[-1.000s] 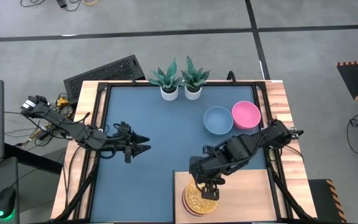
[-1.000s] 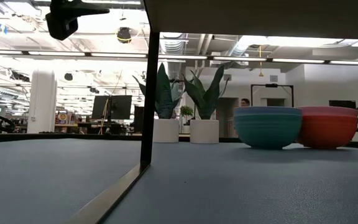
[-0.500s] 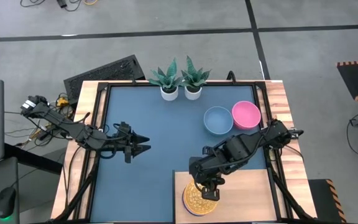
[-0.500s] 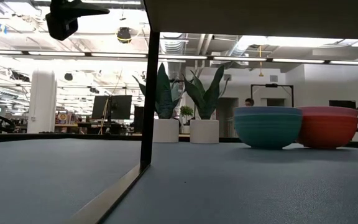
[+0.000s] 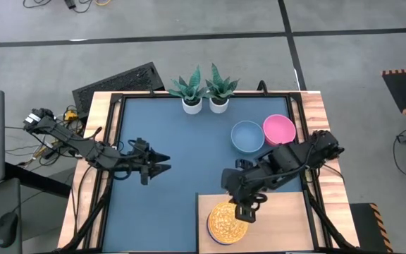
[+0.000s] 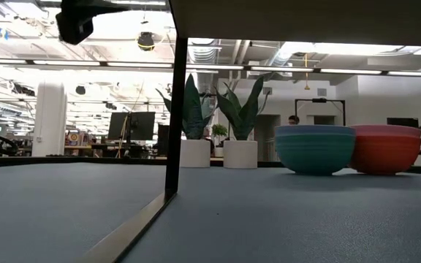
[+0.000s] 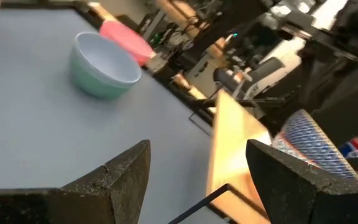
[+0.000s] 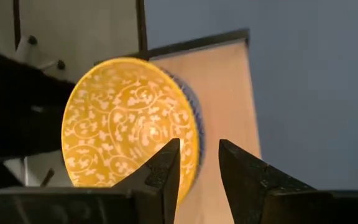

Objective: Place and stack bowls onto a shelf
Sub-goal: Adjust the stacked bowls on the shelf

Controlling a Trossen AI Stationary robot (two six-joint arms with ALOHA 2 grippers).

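The yellow bowl is nested over the rim of the bowl (image 5: 214,238) below it, so the whole stack (image 5: 228,223) should slide across the shelf as one when I push it.
A yellow patterned bowl (image 5: 225,222) (image 8: 129,124) sits on top of a blue-white bowl (image 7: 309,140), whose rim (image 8: 194,112) shows beneath it. The stack stands on the pale wood shelf (image 5: 280,226) at the table's near right. My right gripper (image 5: 244,210) (image 8: 199,163) hovers open just above the yellow bowl's right rim, pointing steeply down and touching nothing. A grey-blue bowl (image 5: 247,136) and a pink bowl (image 5: 279,130) stand side by side on the blue tabletop at the far right. My left gripper (image 5: 166,164) (image 7: 197,180) waits open over the table's left half.
Two white plant pots (image 5: 192,104) (image 5: 219,104) stand at the table's far edge, in the middle. The shelf is raised on dark legs (image 6: 175,109), and most of its top to the right of the stack is bare wood.
My right gripper has come off the yellow bowl's rim. It has risen a little and drawn back toward the table's right edge. The yellow bowl stays on the stack on the shelf.
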